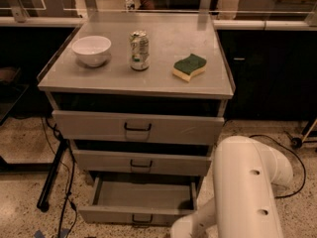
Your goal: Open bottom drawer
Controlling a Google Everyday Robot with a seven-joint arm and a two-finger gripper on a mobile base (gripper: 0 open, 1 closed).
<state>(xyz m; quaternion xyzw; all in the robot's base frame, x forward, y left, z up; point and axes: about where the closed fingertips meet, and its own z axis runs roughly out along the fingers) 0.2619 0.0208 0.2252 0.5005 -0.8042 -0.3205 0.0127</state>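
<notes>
The bottom drawer point(144, 195) is open only part of the way and the robot's gripper is next to the drawer's front, so next the gripper moves to the black handle point(141, 219) and pulls farther.
The bottom drawer point(141, 195) of the grey metal cabinet is pulled out, and its plain grey tray shows from above. Its narrow front point(109, 214) with a small black handle point(142, 218) faces me near the lower edge. My white arm point(247, 187) fills the lower right, and its wrist point(187, 228) runs off the bottom edge just right of the drawer front. My gripper is below the picture's edge and does not show.
The middle drawer point(141, 162) and top drawer point(137, 127) are closed. On the cabinet top point(163, 78) stand a white bowl point(91, 50), a can point(139, 50) and a green-yellow sponge point(189, 66). Cables point(64, 202) and a black stand leg point(52, 175) lie at the left.
</notes>
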